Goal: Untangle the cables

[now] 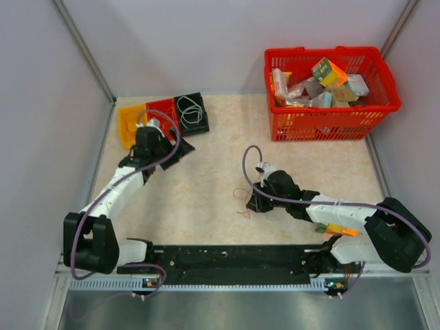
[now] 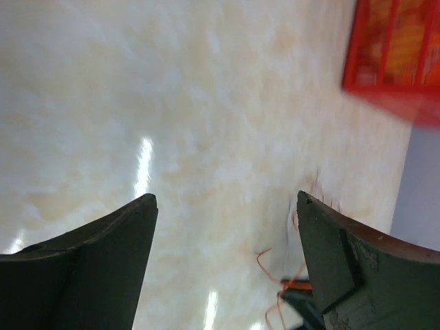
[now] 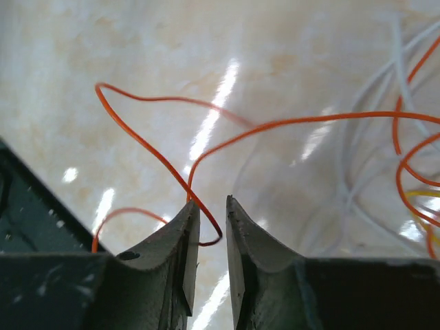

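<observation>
My right gripper holds and should lay down the orange cable's loop for my left gripper to pull away: the cable still crosses the pieces of white cable.
A thin orange cable (image 3: 144,141) lies in loose loops on the table, and one bend of it sits in the narrow gap between my right gripper's (image 3: 212,201) fingers. The jaws stand slightly apart and do not pinch it. White cable (image 3: 371,158) strands lie tangled with more orange loops at the right of that view. From above, the orange cable (image 1: 242,199) shows just left of the right gripper (image 1: 256,201). Another white cable (image 1: 191,112) lies coiled in a black tray. My left gripper (image 1: 177,148) hovers by the trays, and in its wrist view the left gripper (image 2: 227,196) is wide open and empty.
A red basket (image 1: 330,124) full of packets stands at the back right. An orange tray (image 1: 129,125), a red tray (image 1: 162,108) and a black tray (image 1: 201,100) sit side by side at the back left. Grey walls close in the table on three sides.
</observation>
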You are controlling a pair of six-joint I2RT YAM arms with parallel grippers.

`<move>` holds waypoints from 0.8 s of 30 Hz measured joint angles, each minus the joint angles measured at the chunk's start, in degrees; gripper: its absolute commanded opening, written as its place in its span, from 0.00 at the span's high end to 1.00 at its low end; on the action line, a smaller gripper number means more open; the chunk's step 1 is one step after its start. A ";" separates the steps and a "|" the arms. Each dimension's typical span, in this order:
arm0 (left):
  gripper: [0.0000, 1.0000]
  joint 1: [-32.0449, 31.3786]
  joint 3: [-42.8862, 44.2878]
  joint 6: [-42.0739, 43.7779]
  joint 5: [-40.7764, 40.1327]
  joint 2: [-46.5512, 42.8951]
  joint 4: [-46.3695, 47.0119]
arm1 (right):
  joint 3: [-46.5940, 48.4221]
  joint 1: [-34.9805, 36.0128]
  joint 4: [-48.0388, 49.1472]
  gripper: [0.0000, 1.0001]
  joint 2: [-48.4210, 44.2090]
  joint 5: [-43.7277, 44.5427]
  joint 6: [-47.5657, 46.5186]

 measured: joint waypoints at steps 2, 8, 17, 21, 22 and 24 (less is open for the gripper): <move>0.09 -5.70 -7.19 1.29 4.33 -2.78 3.26 | 0.33 2.60 0.20 0.50 -0.81 -1.68 0.37; 0.02 -16.87 -17.42 5.84 11.21 -9.18 8.31 | -1.68 2.80 -3.04 0.24 -13.64 -0.72 1.14; 0.12 -32.39 -13.73 14.05 12.52 -2.67 9.27 | -5.95 -5.99 -15.56 0.30 -33.51 7.85 8.92; 0.21 -39.67 -5.62 17.40 7.41 7.13 6.32 | -9.07 -7.80 -20.06 0.34 -39.60 11.41 13.92; 0.23 -40.68 -4.24 17.94 6.56 8.85 5.95 | -9.79 -7.98 -20.92 0.34 -40.81 12.17 14.93; 0.23 -42.25 -1.14 18.78 5.01 12.66 4.87 | -10.73 -8.24 -22.45 0.35 -42.38 13.03 16.35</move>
